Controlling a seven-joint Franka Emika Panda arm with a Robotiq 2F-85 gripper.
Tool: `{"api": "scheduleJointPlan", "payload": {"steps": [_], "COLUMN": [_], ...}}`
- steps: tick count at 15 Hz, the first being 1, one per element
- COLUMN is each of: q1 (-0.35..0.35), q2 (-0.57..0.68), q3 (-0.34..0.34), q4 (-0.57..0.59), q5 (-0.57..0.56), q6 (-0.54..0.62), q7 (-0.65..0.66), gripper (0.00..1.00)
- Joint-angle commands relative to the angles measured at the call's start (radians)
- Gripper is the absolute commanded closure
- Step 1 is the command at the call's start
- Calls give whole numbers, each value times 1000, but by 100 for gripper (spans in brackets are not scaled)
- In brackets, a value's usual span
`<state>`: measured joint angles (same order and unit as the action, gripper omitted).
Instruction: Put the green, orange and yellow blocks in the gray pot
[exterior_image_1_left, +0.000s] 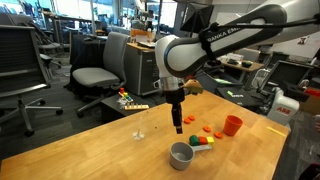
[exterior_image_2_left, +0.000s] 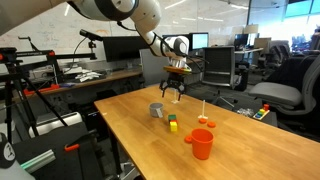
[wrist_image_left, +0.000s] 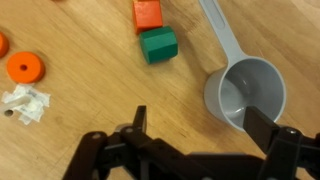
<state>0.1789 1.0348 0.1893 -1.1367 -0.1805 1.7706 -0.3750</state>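
Note:
Next, I move across until the green block (wrist_image_left: 158, 45) is between my fingers before I go down to grasp it, because one finger of my open gripper hangs over the gray pot (wrist_image_left: 246, 92).
The gray pot (wrist_image_left: 246, 92) lies on the wooden table with its long handle pointing away; it also shows in both exterior views (exterior_image_1_left: 181, 155) (exterior_image_2_left: 157, 111). A green block (wrist_image_left: 158, 44) and an orange block (wrist_image_left: 148, 14) lie side by side just beyond it. The yellow block (exterior_image_2_left: 173, 127) sits next to the orange block (exterior_image_2_left: 171, 119) in an exterior view and is outside the wrist view. My gripper (wrist_image_left: 200, 125) (exterior_image_1_left: 178, 124) (exterior_image_2_left: 175, 93) hangs open above the table beside the pot, holding nothing. In the exterior views it hovers over the pot and blocks.
An orange-red cup (exterior_image_1_left: 232, 125) (exterior_image_2_left: 201, 144) stands upright on the table. Flat orange discs (wrist_image_left: 25, 68) and a white stick standing on a small white base (wrist_image_left: 25, 103) lie to one side. Office chairs (exterior_image_1_left: 95, 75) and desks surround the table.

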Motion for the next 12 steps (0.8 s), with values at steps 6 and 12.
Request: {"api": "scheduleJointPlan", "payload": {"steps": [6, 12], "q1": [81, 122], "q2": [55, 7], "q3": [-26, -43], "q4": [50, -17], "q5": [-29, -89], "q6": [-8, 17], "q7": [19, 51], "gripper": [0, 0]}}
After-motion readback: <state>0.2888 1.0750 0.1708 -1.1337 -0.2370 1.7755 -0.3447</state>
